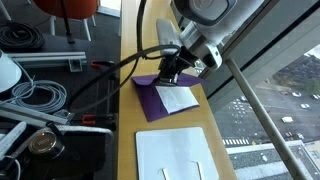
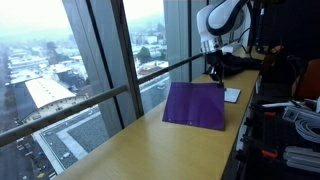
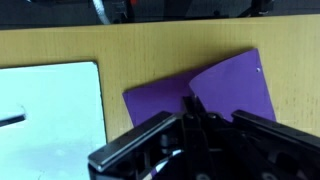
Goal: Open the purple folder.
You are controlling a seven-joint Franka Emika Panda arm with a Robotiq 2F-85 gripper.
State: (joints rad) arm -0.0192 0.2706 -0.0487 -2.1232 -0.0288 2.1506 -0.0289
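The purple cover [image 2: 195, 105] is already raised up off the folder's paper, so my gripper next needs to lay it over the wood [image 1: 131, 45] past the folder's fold.
The purple folder [image 1: 150, 100] lies on the wooden table by the window. Its top cover is lifted at an angle, and white paper [image 1: 178, 98] shows inside. In an exterior view the raised cover [image 2: 195, 105] faces the camera, with a corner of a white flat sheet [image 2: 232, 95] behind it. My gripper [image 1: 173, 72] hangs just above the folder, its fingers together on the cover's free edge. In the wrist view the shut fingertips [image 3: 194, 104] pinch the purple cover [image 3: 235, 85]. It also shows in an exterior view [image 2: 213, 72].
A plain white flat sheet [image 1: 175, 155] lies on the table near the folder, and shows in the wrist view [image 3: 50, 110]. Cables and equipment [image 1: 40, 95] crowd the side away from the window. Window glass and a rail [image 1: 255, 100] border the table's other edge.
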